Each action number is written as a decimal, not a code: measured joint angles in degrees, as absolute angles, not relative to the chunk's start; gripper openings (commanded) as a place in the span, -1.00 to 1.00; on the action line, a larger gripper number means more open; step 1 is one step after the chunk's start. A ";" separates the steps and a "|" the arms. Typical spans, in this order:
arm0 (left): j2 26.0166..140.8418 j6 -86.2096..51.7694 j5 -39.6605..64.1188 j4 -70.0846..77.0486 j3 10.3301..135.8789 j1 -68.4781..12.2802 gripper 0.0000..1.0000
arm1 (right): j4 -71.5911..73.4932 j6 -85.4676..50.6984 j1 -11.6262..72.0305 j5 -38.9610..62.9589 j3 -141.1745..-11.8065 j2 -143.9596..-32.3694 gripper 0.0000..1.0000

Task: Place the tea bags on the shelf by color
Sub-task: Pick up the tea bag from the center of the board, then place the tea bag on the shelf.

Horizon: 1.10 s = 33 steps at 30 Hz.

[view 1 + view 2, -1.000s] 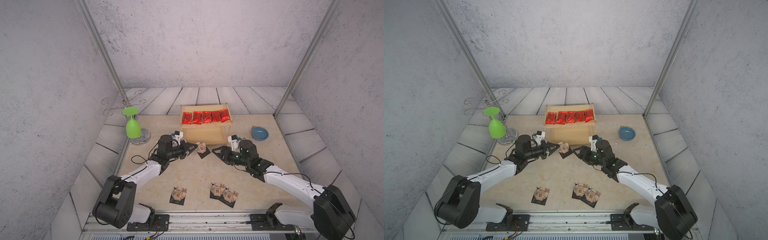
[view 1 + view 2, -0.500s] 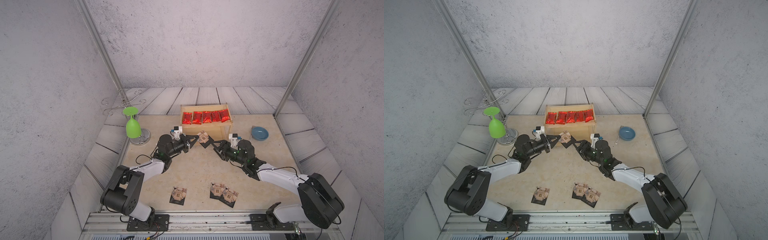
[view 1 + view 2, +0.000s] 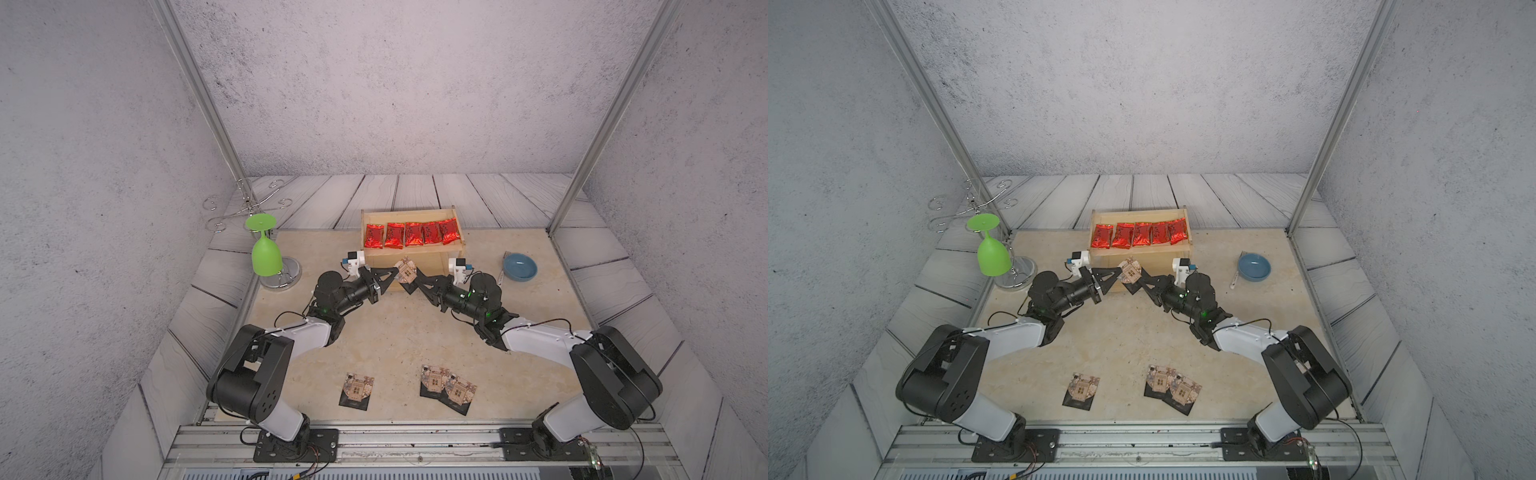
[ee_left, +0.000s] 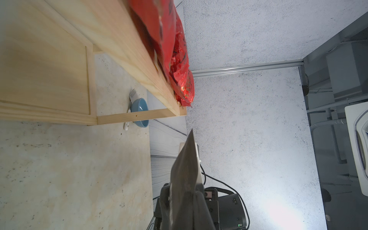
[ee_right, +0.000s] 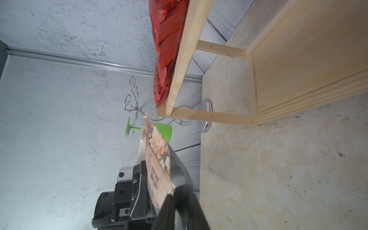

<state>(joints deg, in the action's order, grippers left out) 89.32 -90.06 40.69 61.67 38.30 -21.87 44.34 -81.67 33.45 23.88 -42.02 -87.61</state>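
Both grippers pinch the black tea bag (image 3: pixel 407 272), so my left gripper should open and back away before my right gripper lays it on the empty lower board (image 3: pixel 379 261).
The wooden shelf (image 3: pixel 367 232) stands at the back with several red tea bags (image 3: pixel 413 233) in a row on its top board. One black tea bag (image 3: pixel 406 270) with a tan label hangs in the air before the shelf's front. My left gripper (image 3: pixel 395 275) is shut on one side of it and my right gripper (image 3: pixel 417 277) is shut on the opposite side. The left wrist view shows its dark back (image 4: pixel 185 179) edge-on, and the right wrist view its label (image 5: pixel 157 159). Three more black tea bags (image 3: pixel 356 388) (image 3: pixel 434 379) (image 3: pixel 459 392) lie flat near the table's front, two overlapping.
A green glass (image 3: pixel 266 257) hangs upside down on a chrome wire stand (image 3: pixel 286 276) left of the shelf. A blue bowl (image 3: pixel 519 267) with a fork (image 3: pixel 502 272) beside it sits to the right. Grey walls and metal posts close in the table.
My left gripper has carried the black tea bag up and back toward the shelf front. My right gripper followed it there open and has shut on its other side.
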 measured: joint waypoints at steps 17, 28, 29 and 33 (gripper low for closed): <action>66.65 -59.55 39.35 5.48 43.48 -13.06 0.85 | 31.44 -76.99 34.61 15.86 -41.95 -86.76 -1.00; 61.49 -41.01 35.57 -24.97 44.01 -6.57 0.82 | 29.36 -76.71 42.61 -3.75 -50.94 -99.31 -1.00; 61.30 -40.21 35.59 -26.15 44.01 -5.69 0.81 | 30.11 -76.88 43.05 -5.17 -51.59 -100.75 -1.00; 60.99 -37.58 35.62 -29.80 44.23 -3.60 0.78 | 34.09 -77.52 44.49 -11.22 -55.13 -107.81 -1.00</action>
